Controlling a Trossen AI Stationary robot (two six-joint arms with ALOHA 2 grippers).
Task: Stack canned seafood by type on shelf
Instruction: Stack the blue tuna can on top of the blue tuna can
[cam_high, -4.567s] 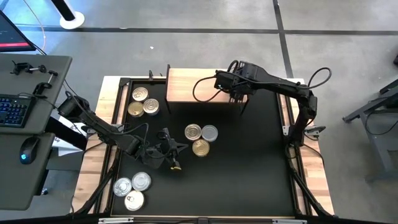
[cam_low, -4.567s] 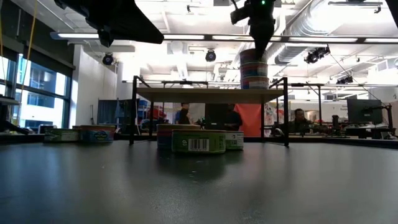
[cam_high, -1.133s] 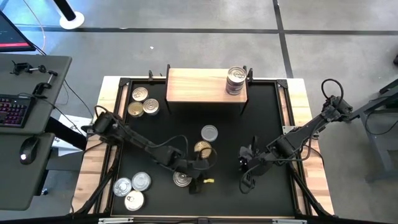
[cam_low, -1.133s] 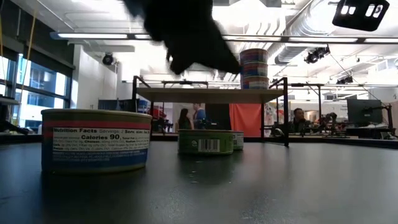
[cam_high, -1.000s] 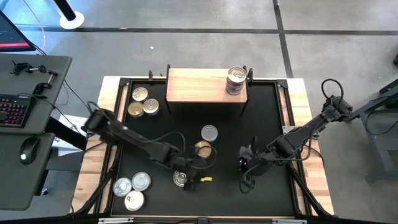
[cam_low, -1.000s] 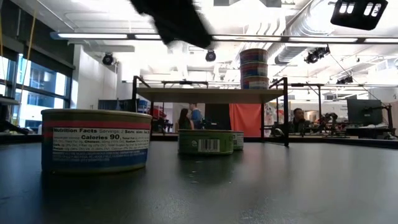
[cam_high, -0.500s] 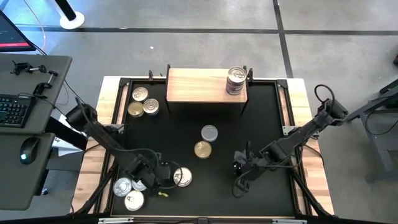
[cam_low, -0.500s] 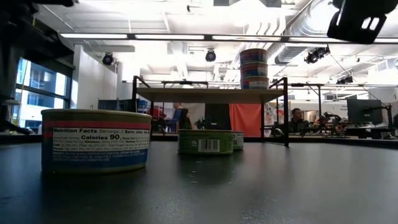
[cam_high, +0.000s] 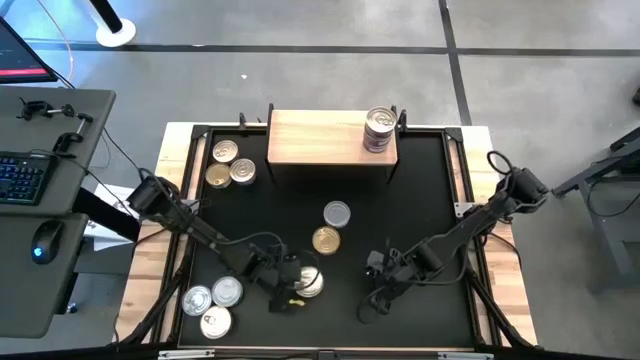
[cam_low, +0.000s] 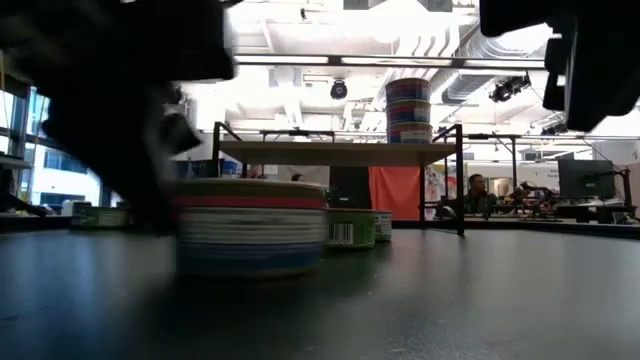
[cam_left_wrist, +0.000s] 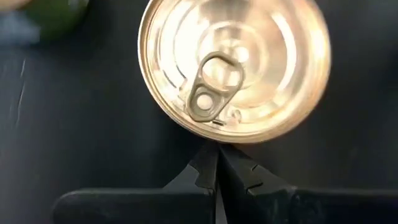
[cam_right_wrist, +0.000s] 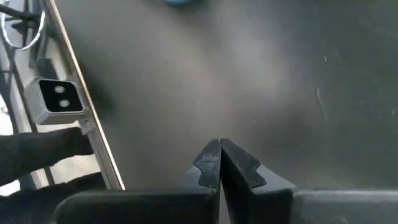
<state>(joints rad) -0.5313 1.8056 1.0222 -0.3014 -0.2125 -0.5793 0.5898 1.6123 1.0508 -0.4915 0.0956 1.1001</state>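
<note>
The silver-topped tin is lying flat and my left gripper is at its rim (cam_left_wrist: 217, 138), so my right gripper should steady the tin's opposite side (cam_high: 322, 283) and help tip it up on edge.
A silver-topped tin (cam_high: 311, 283) with a pull tab (cam_left_wrist: 211, 93) stands lid up on the black table near its front edge. My left gripper (cam_high: 296, 291), shut, is at that tin's left side. My right gripper (cam_high: 371, 306) is shut and hovers low over bare table (cam_right_wrist: 249, 74) to the right of the tin. The shelf (cam_high: 320, 137) stands at the far edge with one stack of tins (cam_high: 379, 130) on its right end. A silver tin (cam_high: 337, 213) and a gold tin (cam_high: 324, 239) sit mid-table. My left gripper meets the tin with its shut fingertips (cam_left_wrist: 210, 163) at the edge of the tin's rim (cam_left_wrist: 214, 140), on the side toward the table's left. The fingers slant down from the left. The tin stays flat on the table, lid up.
Three tins (cam_high: 226, 165) sit at the far left of the table and three more (cam_high: 212, 306) at the near left corner. The table's right half is bare black surface. In the low view the shelf's thin legs (cam_low: 461, 180) stand behind the tins.
My left gripper swung from above the tin toward the table's left edge, sank, then came back right against the tin. The tin slid a short way toward the right edge, still upright. My right gripper sank and moved toward the near-left, staying shut.
</note>
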